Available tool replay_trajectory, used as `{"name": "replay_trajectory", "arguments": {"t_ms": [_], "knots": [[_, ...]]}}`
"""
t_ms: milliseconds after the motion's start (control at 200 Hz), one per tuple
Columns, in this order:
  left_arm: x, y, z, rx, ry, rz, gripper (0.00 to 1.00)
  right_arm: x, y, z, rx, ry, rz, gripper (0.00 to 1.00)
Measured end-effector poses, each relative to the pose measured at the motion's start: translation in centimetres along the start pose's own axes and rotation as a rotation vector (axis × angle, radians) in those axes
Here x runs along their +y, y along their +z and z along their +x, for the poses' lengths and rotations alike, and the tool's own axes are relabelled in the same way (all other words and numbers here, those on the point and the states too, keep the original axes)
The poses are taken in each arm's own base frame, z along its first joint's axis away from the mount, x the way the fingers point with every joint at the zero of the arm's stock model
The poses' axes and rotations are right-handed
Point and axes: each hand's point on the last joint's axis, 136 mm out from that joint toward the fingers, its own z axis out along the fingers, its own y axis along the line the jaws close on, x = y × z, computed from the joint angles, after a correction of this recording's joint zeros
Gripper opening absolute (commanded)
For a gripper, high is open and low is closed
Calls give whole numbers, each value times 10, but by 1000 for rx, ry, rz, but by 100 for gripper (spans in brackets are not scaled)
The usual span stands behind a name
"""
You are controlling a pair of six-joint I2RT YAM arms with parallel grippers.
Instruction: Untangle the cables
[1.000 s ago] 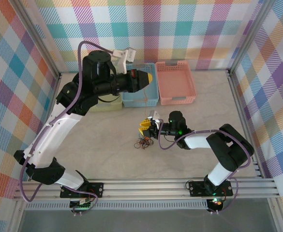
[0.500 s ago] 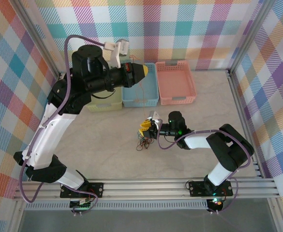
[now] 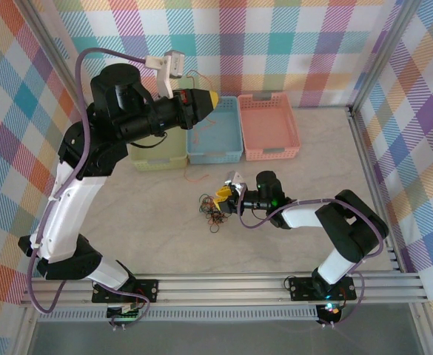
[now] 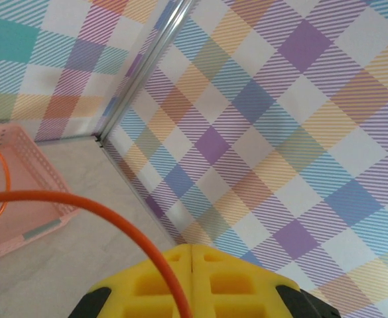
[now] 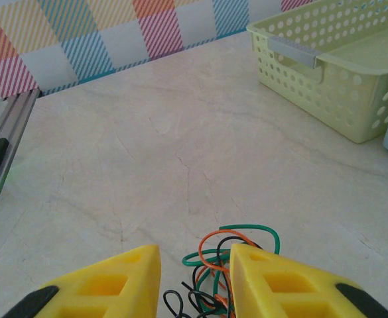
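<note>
My left gripper keeps taking the orange cable to the yellow-green basket and lets go of it there, as the cable hangs clear of the tangle.
The cables lie as a small tangle of orange, green and black wires on the table's middle. My right gripper rests low just right of the tangle. Its yellow jaws stand open, and some loops lie in the gap and against the right finger. My left gripper is raised high over the baskets, shut on one orange cable. That cable arcs left from the closed yellow fingertips. A thin orange strand trails over the table before the baskets.
Three baskets stand in a row at the back: yellow-green, blue and pink. The yellow-green basket is ahead and to the left of my right gripper. Checked walls and metal rails enclose the table.
My left arm has swung left and higher, pulling the orange cable with it. The tangle has shifted slightly left. The right gripper has stayed in place, its jaws barely wider.
</note>
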Motion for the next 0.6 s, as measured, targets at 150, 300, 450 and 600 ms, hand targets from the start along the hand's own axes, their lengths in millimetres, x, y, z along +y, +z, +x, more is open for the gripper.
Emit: {"name": "replay_trajectory", "arguments": {"t_ms": [150, 300, 450, 600], "knots": [[13, -1, -4, -17, 13, -51, 0, -5, 0, 2, 7, 4, 29, 37], [31, -4, -12, -47, 32, -124, 0, -17, -3, -3, 2, -2, 106, 38], [60, -7, -20, -72, 43, -227, 0, -34, -12, -13, -11, -13, 229, 39], [113, -3, -28, -89, 24, -368, 0, -50, -20, -17, -12, -38, 340, 39]]}}
